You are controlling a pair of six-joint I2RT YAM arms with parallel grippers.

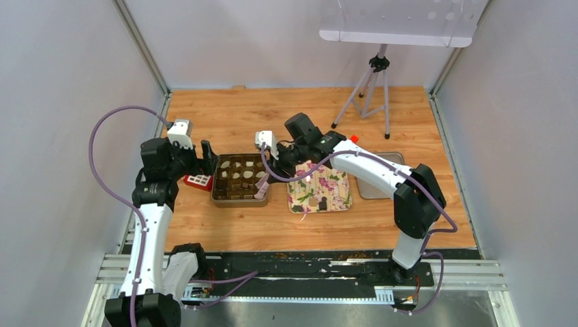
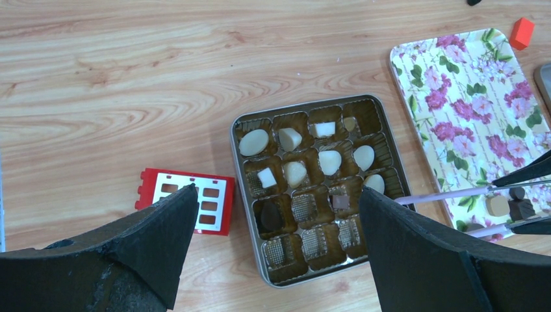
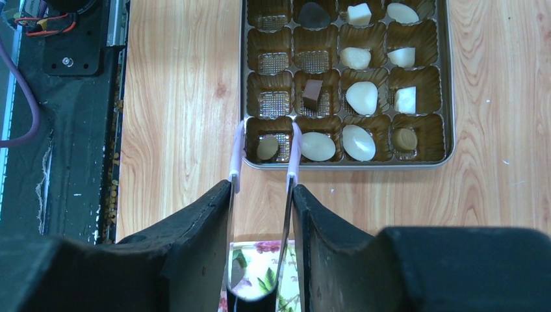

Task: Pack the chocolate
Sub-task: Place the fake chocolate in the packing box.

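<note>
The round tan piece (image 3: 267,148) is sitting in its cup, clear of the tong tips. My right gripper should keep pulling back until the tongs get to the floral tray (image 1: 319,187).
The chocolate is split between two places. Several cream, tan and dark pieces (image 3: 361,97) sit in the cups of the square metal tin (image 3: 351,164), and a few more (image 2: 499,205) lie on the floral tray (image 2: 455,97). My right gripper (image 3: 261,188) is shut on a pair of lilac-tipped tongs (image 3: 292,156). The tong tips stand apart on either side of a round tan piece (image 3: 267,148) resting in the tin's near corner cup. My left gripper (image 2: 278,190) hangs open and holds nothing above the tin's (image 1: 238,202) left side.
A red block with a white grid face (image 2: 188,200) lies just left of the tin. A small red block (image 1: 354,138), a grey metal tray (image 1: 378,184) and a tripod (image 1: 371,95) stand to the right and behind. The black base rail (image 3: 65,97) runs along the near edge.
</note>
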